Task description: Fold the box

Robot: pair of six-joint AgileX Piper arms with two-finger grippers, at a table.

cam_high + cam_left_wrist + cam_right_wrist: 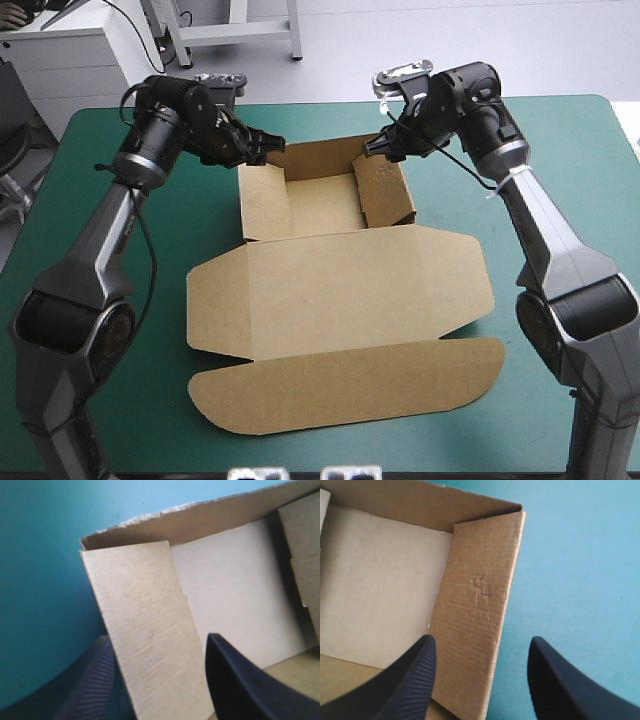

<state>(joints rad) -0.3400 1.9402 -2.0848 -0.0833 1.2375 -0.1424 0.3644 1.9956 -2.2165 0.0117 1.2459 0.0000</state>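
I expect the lid and front flap [365, 292] to come along, still spread open, when I pull the tray, because the lid is joined to the tray along a crease [330, 234].
The brown box [340, 290] lies mid-table as an open tray [322, 205] at the far side, its lid and front flap spread flat toward the near edge. My left gripper [268, 148] is at the tray's far left corner. In the left wrist view it [157, 639] stands open, straddling the raised left wall [135, 590]. My right gripper [375, 148] is at the far right corner. It [482, 639] is open too, with its fingers still above the right wall [475, 595].
The teal-green cover [100, 220] shows bare on both sides of the box and along the far edge. The rounded front flap [350, 385] reaches close to the table's near edge.
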